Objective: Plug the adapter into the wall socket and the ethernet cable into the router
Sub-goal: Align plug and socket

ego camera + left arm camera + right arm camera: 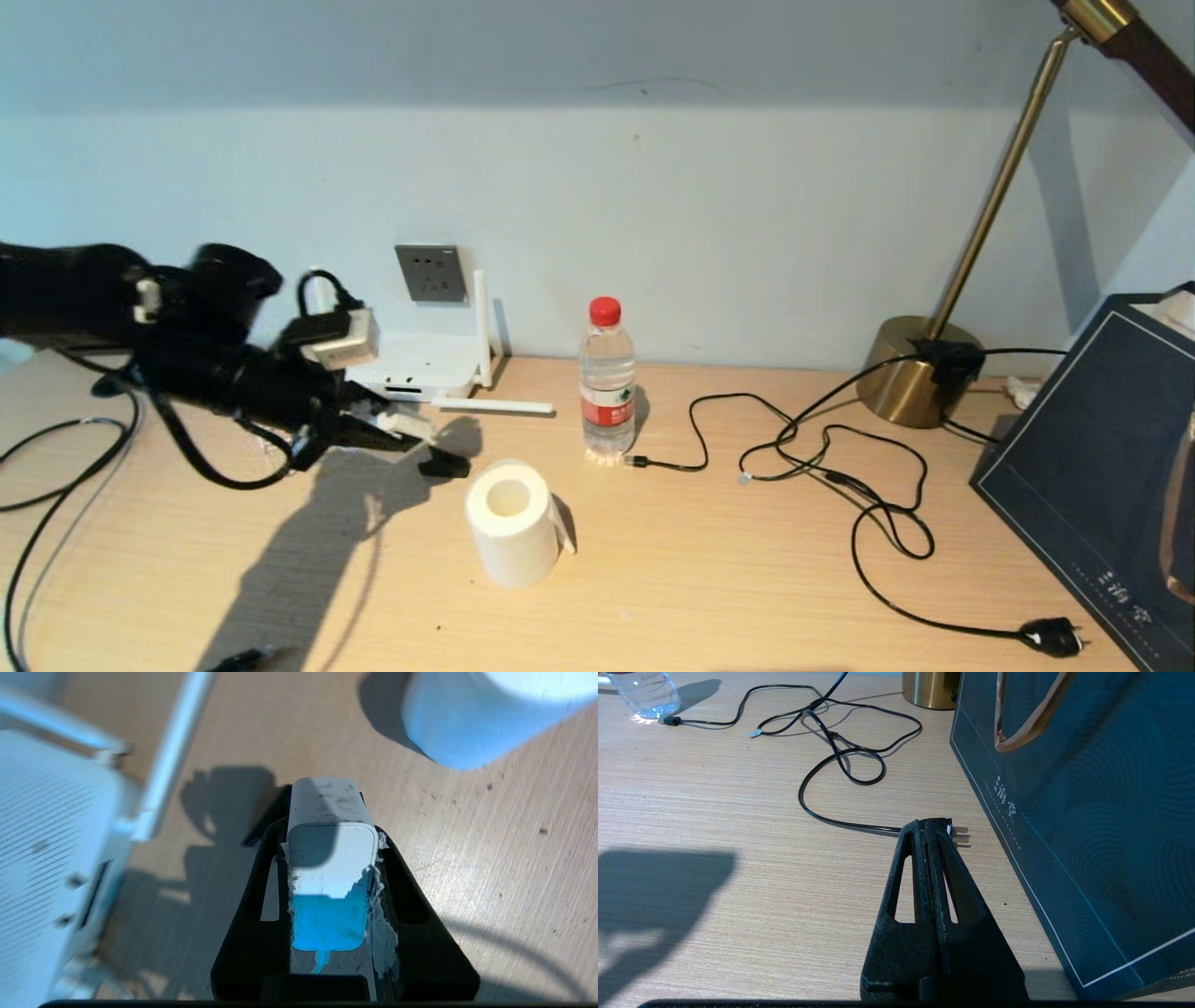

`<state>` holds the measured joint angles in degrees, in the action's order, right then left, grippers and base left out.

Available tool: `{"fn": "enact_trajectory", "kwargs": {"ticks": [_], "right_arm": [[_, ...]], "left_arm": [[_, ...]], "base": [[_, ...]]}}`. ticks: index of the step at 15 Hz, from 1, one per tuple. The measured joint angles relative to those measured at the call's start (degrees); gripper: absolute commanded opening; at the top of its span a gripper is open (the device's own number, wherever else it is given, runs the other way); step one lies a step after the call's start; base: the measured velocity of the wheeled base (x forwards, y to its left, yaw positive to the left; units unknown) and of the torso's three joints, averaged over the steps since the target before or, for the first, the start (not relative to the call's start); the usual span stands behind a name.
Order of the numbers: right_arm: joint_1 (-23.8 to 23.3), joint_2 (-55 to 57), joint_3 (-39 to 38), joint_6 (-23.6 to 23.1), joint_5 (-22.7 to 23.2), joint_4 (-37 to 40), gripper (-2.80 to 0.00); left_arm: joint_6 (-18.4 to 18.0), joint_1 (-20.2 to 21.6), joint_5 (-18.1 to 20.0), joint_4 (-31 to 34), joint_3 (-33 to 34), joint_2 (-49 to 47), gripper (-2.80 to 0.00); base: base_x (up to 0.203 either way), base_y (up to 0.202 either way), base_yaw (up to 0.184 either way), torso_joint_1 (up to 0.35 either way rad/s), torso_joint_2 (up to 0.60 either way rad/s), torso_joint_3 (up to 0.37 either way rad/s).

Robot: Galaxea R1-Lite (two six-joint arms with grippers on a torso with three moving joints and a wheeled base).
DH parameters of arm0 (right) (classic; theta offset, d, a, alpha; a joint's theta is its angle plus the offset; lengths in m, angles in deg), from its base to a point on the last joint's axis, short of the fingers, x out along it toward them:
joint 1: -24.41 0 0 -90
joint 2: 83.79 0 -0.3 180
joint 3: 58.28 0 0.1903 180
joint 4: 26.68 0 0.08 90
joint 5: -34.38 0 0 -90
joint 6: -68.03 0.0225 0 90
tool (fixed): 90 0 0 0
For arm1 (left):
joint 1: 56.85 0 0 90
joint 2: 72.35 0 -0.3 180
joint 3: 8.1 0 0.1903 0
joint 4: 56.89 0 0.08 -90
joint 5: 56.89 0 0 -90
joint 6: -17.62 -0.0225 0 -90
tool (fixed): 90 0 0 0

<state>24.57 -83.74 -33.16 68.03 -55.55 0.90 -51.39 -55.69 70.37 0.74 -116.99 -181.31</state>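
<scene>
The adapter's front end [416, 427] is pointing down past the router, so my left gripper should move back, raise the adapter and turn it toward the wall socket [431, 273].
My left gripper [420, 444] hovers low over the table in front of the router [422, 366], shut on the white adapter [403, 423]. In the left wrist view the adapter [331, 858] is clamped between both fingers [397, 882], its cord running back toward the wrist. The grey wall socket [430, 273] sits on the wall above the router, apart from the adapter. A thick black cable [84, 422], the left arm's own, loops at the table's left. My right gripper [931, 825] is shut on nothing, well in front of a small black plug [961, 836].
A paper roll [513, 523] stands just right of the left gripper, and a water bottle [607, 387] stands behind it. One router antenna [495, 405] lies flat. A thin black cord [868, 504] trails from the brass lamp base [920, 373]. A dark bag [1102, 467] stands at the right edge.
</scene>
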Motion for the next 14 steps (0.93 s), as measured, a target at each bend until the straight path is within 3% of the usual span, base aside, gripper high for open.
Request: {"fn": "enact_trajectory", "kwargs": {"ticks": [2, 4, 6, 8, 9, 10, 14], "right_arm": [[0.00, 0.00, 0.00, 0.00, 0.06, 0.00, -2.80], [0.00, 0.00, 0.00, 0.00, 0.04, 0.00, -2.80], [0.00, 0.00, 0.00, 0.00, 0.04, 0.00, -2.80], [0.00, 0.00, 0.00, 0.00, 0.04, 0.01, -2.80], [0.00, 0.00, 0.00, 0.00, 0.04, 0.00, -2.80], [0.00, 0.00, 0.00, 0.00, 0.06, 0.00, -2.80], [0.00, 0.00, 0.00, 0.00, 0.05, 0.00, -2.80]], "left_arm": [[13.75, 0.36, -0.47, -5.34, -0.94, 4.58, -2.80], [30.49, 0.11, -1.73, -11.52, -3.14, 7.38, -2.80], [49.29, -0.17, -5.94, -17.42, -4.71, 8.93, -2.80], [64.36, -0.12, -12.09, -25.98, -1.56, 9.23, -2.80], [68.26, -0.12, -14.53, -32.07, 2.10, 9.04, -2.80], [69.76, -0.28, -17.12, -39.70, 6.70, 8.57, -2.80], [68.71, -3.03, -29.28, -78.10, 25.39, 2.64, -2.80]], "base": [[0.000, 0.000, 0.000, 0.000, 0.00, 0.000], [0.000, 0.000, 0.000, 0.000, 0.00, 0.000], [0.000, 0.000, 0.000, 0.000, 0.00, 0.000], [0.000, 0.000, 0.000, 0.000, 0.00, 0.000], [0.000, 0.000, 0.000, 0.000, 0.00, 0.000], [0.000, 0.000, 0.000, 0.000, 0.00, 0.000], [0.000, 0.000, 0.000, 0.000, 0.00, 0.000]]}}
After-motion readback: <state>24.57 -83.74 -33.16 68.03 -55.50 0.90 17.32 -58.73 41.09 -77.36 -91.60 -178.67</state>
